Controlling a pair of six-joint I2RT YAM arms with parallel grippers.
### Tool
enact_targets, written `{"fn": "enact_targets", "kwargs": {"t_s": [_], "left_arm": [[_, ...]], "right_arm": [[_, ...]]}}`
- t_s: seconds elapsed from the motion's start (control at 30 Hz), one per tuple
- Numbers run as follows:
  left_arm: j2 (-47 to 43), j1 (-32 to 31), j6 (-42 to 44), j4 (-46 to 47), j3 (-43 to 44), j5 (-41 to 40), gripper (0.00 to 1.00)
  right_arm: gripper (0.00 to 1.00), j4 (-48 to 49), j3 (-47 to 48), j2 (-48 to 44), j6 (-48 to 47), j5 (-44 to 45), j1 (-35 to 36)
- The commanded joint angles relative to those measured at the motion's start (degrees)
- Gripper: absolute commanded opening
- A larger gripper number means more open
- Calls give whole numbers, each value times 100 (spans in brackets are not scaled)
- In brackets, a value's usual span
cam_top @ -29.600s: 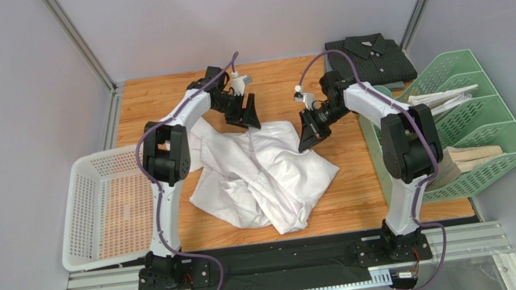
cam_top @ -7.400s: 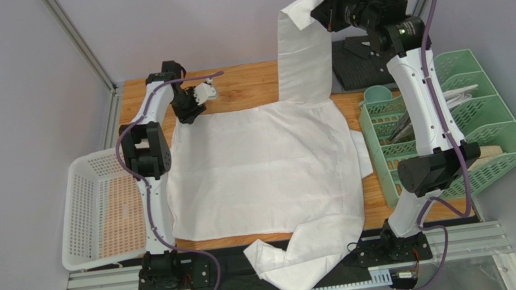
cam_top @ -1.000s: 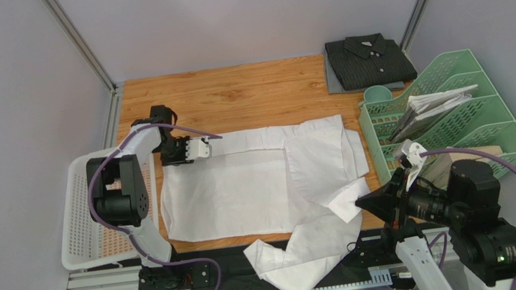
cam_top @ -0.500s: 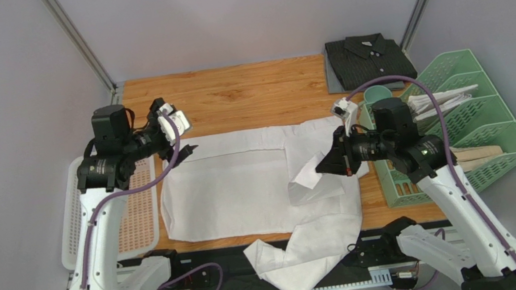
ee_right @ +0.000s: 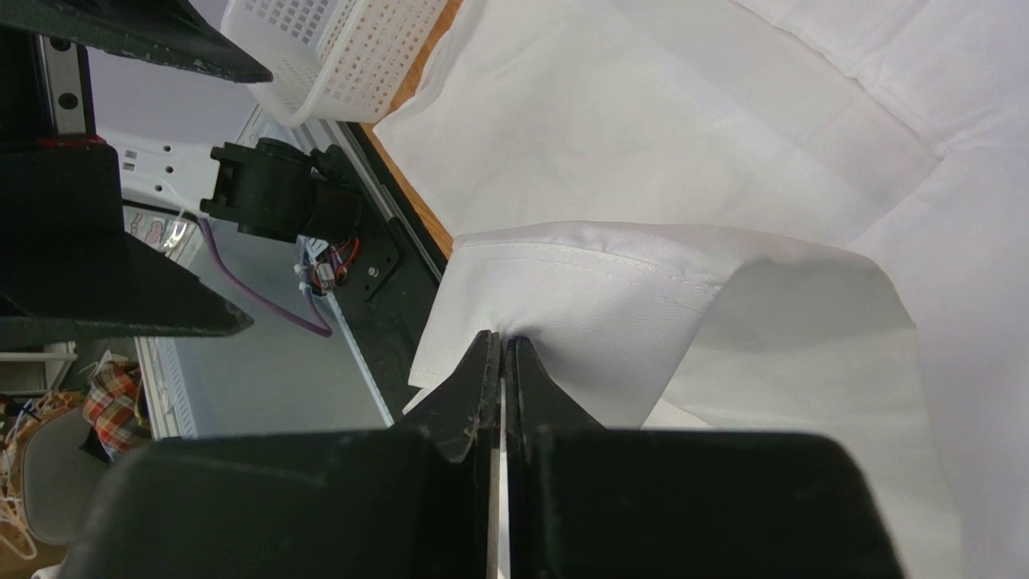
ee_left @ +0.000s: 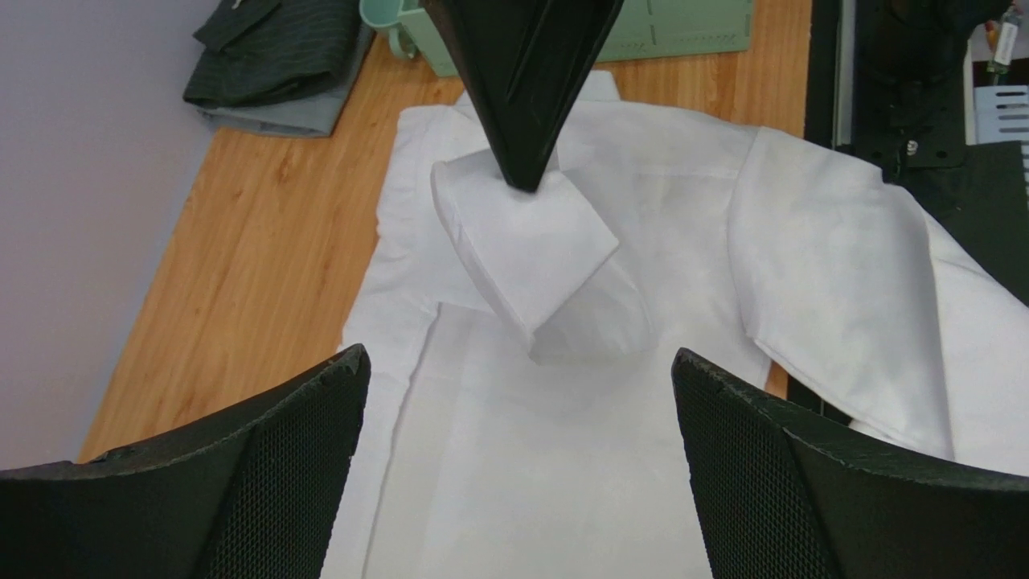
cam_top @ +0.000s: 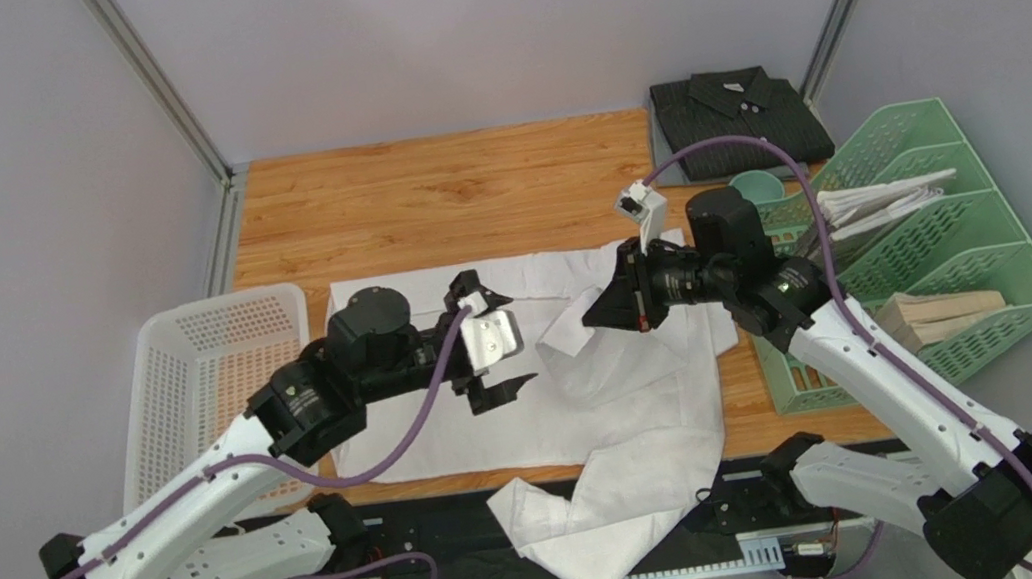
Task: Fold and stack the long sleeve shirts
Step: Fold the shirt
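Next, I take the sleeve's cuff [cam_top: 569,331] with my open left gripper, because the cuff keeps my right gripper busy next to it. This will free my right gripper for the shirt's shoulder [cam_top: 601,267].
The white long sleeve shirt [cam_top: 468,387] lies spread flat on the wooden table, one sleeve [cam_top: 585,522] hanging over the front edge. My right gripper [cam_top: 593,315] is shut on the other sleeve's cuff [ee_right: 628,296] and holds it lifted above the shirt's right half. In the left wrist view that cuff [ee_left: 532,247] hangs from the right gripper's tips [ee_left: 527,175]. My left gripper [ee_left: 519,358] hovers open over the middle of the shirt [ee_left: 544,483], nothing between its fingers. The dark striped shirt [cam_top: 734,120] lies folded at the back right corner.
A white mesh basket [cam_top: 198,410] stands at the table's left edge. Green file trays [cam_top: 935,254] holding papers stand along the right side. Bare wood [cam_top: 448,193] shows behind the white shirt.
My left gripper opened, let go at the shirt's back left and swung over its middle. My right gripper carried the cuff up and leftward across the shirt.
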Motion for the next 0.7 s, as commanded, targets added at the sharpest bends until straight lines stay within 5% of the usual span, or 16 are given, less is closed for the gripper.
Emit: {"fn": "enact_targets", "kwargs": {"t_s": [0.0,0.3,0.4,0.53,0.63,0.67], "left_arm": [[385,-764,210,1184,-83,-1565,99],[1370,-1424,1010,1661,119,-2682,99],[1459,-1424,1142,1643,49,-2902,81],[1371,-1354,958,1319,-22,-2789,25],[1301,-1276,774,1125,-4,-2728,0],[1274,-1240,704,1038,4,-2597,0]], "right_arm": [[0,585,90,100,195,106,161],[0,779,318,399,239,142,346],[0,735,362,373,221,89,372],[0,665,379,250,195,45,363],[0,700,388,171,212,-8,363],[2,700,397,171,221,-34,363]]}}
